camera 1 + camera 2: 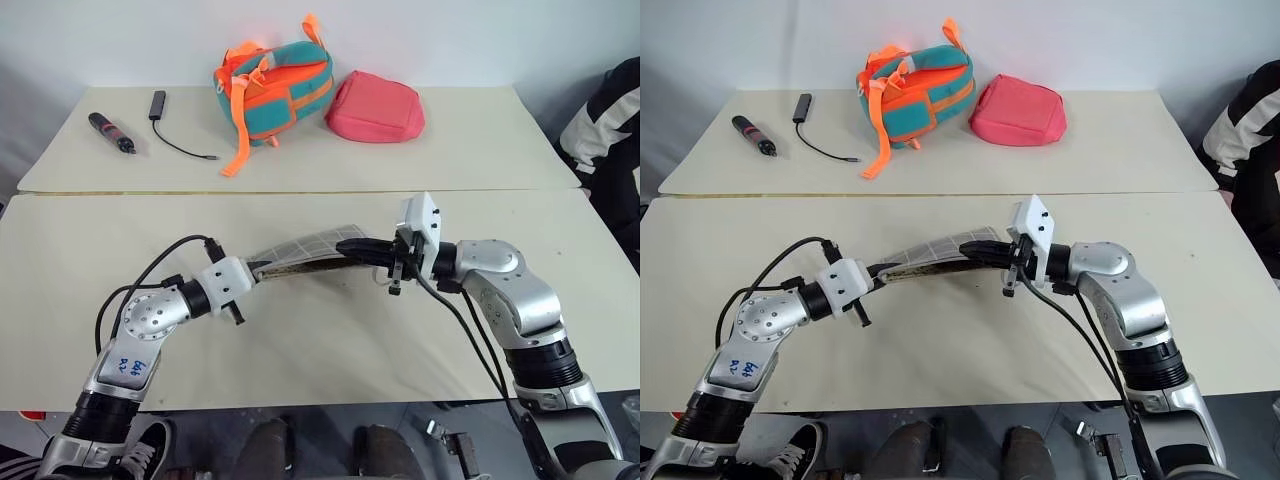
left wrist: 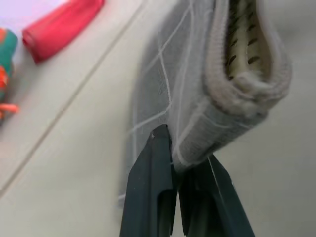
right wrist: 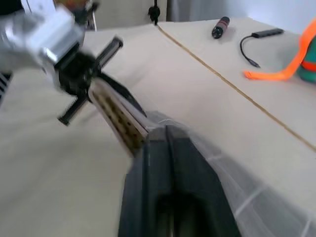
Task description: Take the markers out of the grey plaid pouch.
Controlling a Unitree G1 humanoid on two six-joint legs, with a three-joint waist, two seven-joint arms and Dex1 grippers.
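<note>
The pouch's opening (image 1: 303, 267) gapes only narrowly and faces the table's near edge, so next my left gripper turns the pouch's opening upward (image 3: 123, 123) for my right gripper to reach in.
The grey plaid pouch (image 1: 300, 245) hangs stretched above the near table, held at both ends. My left gripper (image 1: 252, 268) is shut on its left end, and in the left wrist view its fingers (image 2: 153, 168) pinch the fabric corner. At the other end my right gripper (image 1: 347, 247) is shut on the pouch, level and pointing left. The pouch's mouth gapes along one edge, showing tan speckled lining (image 2: 242, 44). The markers are hidden. In the right wrist view the dark fingers (image 3: 168, 168) lie against the plaid fabric (image 3: 237, 197).
On the far table lie a teal-and-orange bag (image 1: 272, 90), a pink-red pouch (image 1: 375, 108), a dark electric screwdriver with red bands (image 1: 110, 132) and a black cable with an adapter (image 1: 165, 120). A person's sleeve (image 1: 605, 130) shows at the right edge.
</note>
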